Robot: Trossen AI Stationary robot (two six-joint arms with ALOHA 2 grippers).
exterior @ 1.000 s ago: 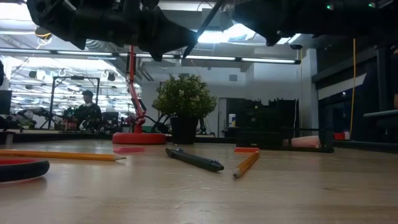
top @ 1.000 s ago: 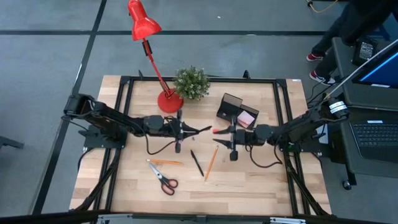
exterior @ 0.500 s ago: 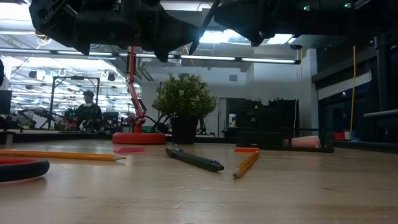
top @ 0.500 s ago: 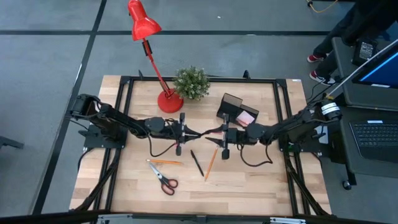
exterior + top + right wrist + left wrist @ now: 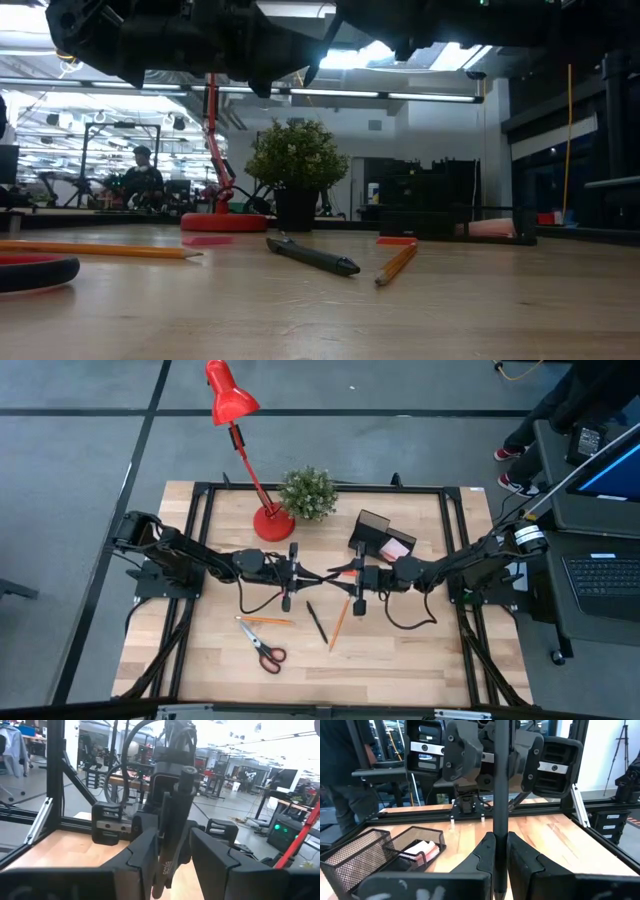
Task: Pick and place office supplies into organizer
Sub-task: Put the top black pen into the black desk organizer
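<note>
The robot's right gripper should close on the pen's upper part (image 5: pixel 501 767) before the left gripper opens and moves back, because the organizer (image 5: pixel 378 538) stands on the right arm's side of the table.
My left gripper (image 5: pixel 303 575) is shut on a thin black pen (image 5: pixel 325 573), held high over the table's middle. My right gripper (image 5: pixel 346 572) faces it from the right. It is open, and its fingers (image 5: pixel 145 850) stand on either side of the pen's free end (image 5: pixel 172 825). The black mesh organizer (image 5: pixel 372 532) stands at the back right with a pink sticky-note pad (image 5: pixel 396 549) in it. On the table lie two orange pencils (image 5: pixel 339 622), another black pen (image 5: pixel 316 622) and red-handled scissors (image 5: pixel 265 650). My left gripper (image 5: pixel 500 842) pinches the pen's near part (image 5: pixel 499 827) between its two fingers. The fingers come level from the table's left and lie across the pen, which stands steeply between them. The pen stands steeply tilted across the fingertips, its top leaning toward the right gripper, and is lifted clear of the table.
A red desk lamp (image 5: pixel 270 520) and a small green plant (image 5: pixel 306 492) stand at the back of the table. A black metal frame (image 5: pixel 200 495) runs around the table. A person (image 5: pixel 560 405) stands past the far right corner. Bare wood lies along the near edge.
My right gripper has gone toward the table's left and now has its fingers around the free end of the pen. My left gripper has gone a little toward the table's near edge with the pen, which stays steeply tilted and clear of the table.
</note>
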